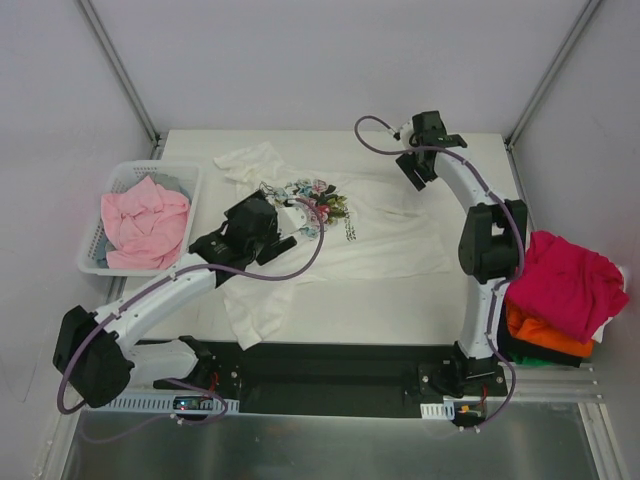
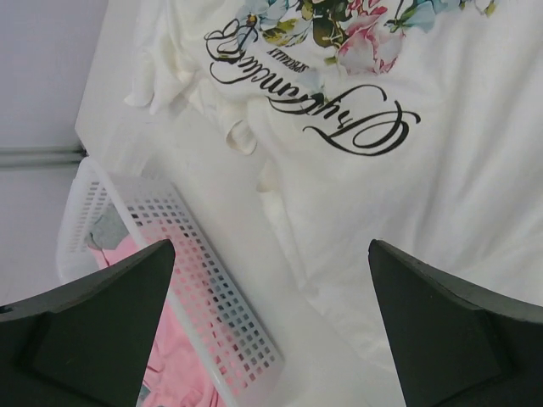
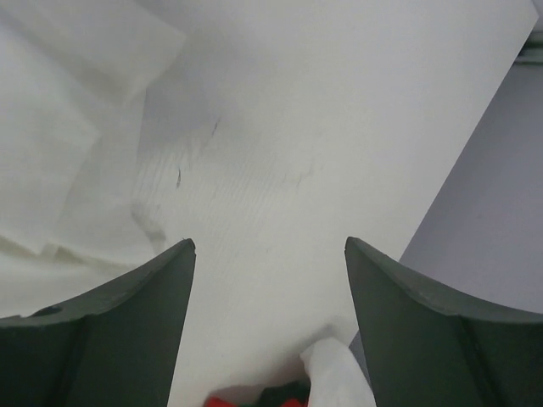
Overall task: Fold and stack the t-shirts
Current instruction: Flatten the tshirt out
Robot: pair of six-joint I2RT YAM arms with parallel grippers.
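Note:
A creased flap [image 1: 401,208] lies doubled over next to my right gripper. I expect the white t-shirt [image 1: 375,245] will open out farther outward when I pull that side of the t-shirt away from my base.
A white t-shirt [image 1: 385,240] with a flower print and black script lies spread face up across the middle of the table; the print shows in the left wrist view [image 2: 365,110]. My left gripper [image 1: 300,222] hovers open over its left side, by the print, nothing between its fingers [image 2: 271,248]. My right gripper [image 1: 414,168] is open and empty above the far right of the table [image 3: 270,244], with the white cloth [image 3: 51,170] to its left. A pale pink t-shirt [image 1: 145,225] is bunched in the basket. Magenta [image 1: 565,280], orange [image 1: 540,335] and dark [image 1: 518,350] t-shirts are piled at the right edge.
The white lattice basket [image 1: 92,255] stands at the table's left edge, close beside the shirt's left sleeve [image 2: 204,280]. Slanted metal frame posts [image 1: 120,70] rise at the back corners. The black arm rail [image 1: 330,375] runs along the near edge.

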